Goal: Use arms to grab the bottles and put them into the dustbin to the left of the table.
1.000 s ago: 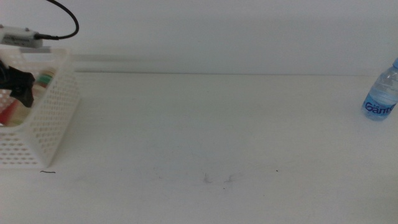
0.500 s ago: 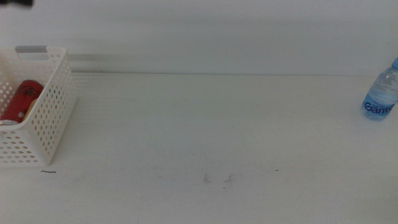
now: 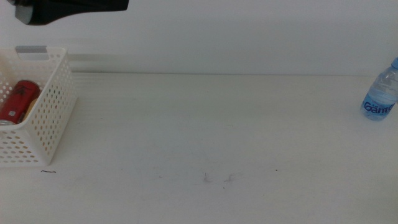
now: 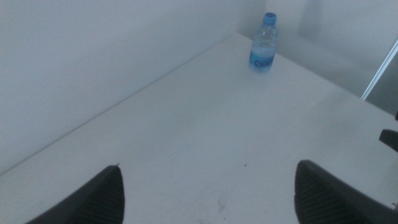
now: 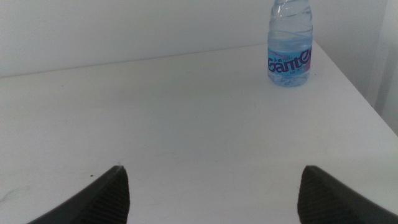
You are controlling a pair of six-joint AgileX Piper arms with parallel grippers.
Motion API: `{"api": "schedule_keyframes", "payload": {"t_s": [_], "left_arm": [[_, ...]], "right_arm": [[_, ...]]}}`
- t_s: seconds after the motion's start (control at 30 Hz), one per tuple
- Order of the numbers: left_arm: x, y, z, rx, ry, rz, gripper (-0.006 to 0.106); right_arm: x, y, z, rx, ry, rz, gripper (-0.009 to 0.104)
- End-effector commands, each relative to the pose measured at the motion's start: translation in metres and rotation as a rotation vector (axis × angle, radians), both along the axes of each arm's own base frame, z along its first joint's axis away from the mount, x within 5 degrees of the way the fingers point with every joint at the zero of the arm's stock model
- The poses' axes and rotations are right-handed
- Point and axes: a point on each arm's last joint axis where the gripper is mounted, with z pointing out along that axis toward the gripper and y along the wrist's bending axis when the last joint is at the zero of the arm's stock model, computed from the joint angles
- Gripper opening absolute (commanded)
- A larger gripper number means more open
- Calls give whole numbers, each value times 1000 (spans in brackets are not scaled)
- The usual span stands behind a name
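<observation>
My right gripper should first take the water bottle (image 3: 379,98) and put it down at the table's middle (image 3: 212,117), since it stands far from my left gripper and the dustbin.
A small clear water bottle (image 3: 379,94) with a blue label stands upright at the table's far right edge. It also shows in the left wrist view as the water bottle (image 4: 263,43) and in the right wrist view as the water bottle (image 5: 290,46). The white perforated basket (image 3: 53,118) sits at the left, with a red soda can (image 3: 18,101) lying inside it. My left arm (image 3: 71,9) hangs high above the basket. The left gripper (image 4: 208,165) is open and holds nothing. The right gripper (image 5: 212,167) is open too, facing the bottle from a distance, and it is out of the middle view.
The white table (image 3: 211,130) runs wide and flat between basket and bottle, with faint scuff marks (image 3: 217,178) near the front. A plain wall stands behind the table's far edge.
My left gripper was down inside the basket a second ago. It has risen out and its arm now stretches across the top left. The red can lies in the basket.
</observation>
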Motion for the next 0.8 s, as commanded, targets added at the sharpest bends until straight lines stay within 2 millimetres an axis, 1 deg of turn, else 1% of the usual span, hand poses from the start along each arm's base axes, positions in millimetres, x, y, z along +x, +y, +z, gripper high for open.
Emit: {"api": "schedule_keyframes", "payload": {"t_s": [0.0,0.5,0.53,0.6,0.77], "left_arm": [[0,-1,0,-3,-4,-9,94],[1,0,-1,26,-27,3,94],[1,0,-1,26,-27,3,94],[1,0,-1,26,-27,3,94],[1,0,-1,26,-27,3,94]], "right_arm": [[0,0,0,-8,-14,-5,86],[0,0,0,-9,-14,-4,86],[0,-2,1,-103,-30,-1,86],[1,-3,5,-170,-68,-1,86],[2,-2,9,-173,-111,4,86]]}}
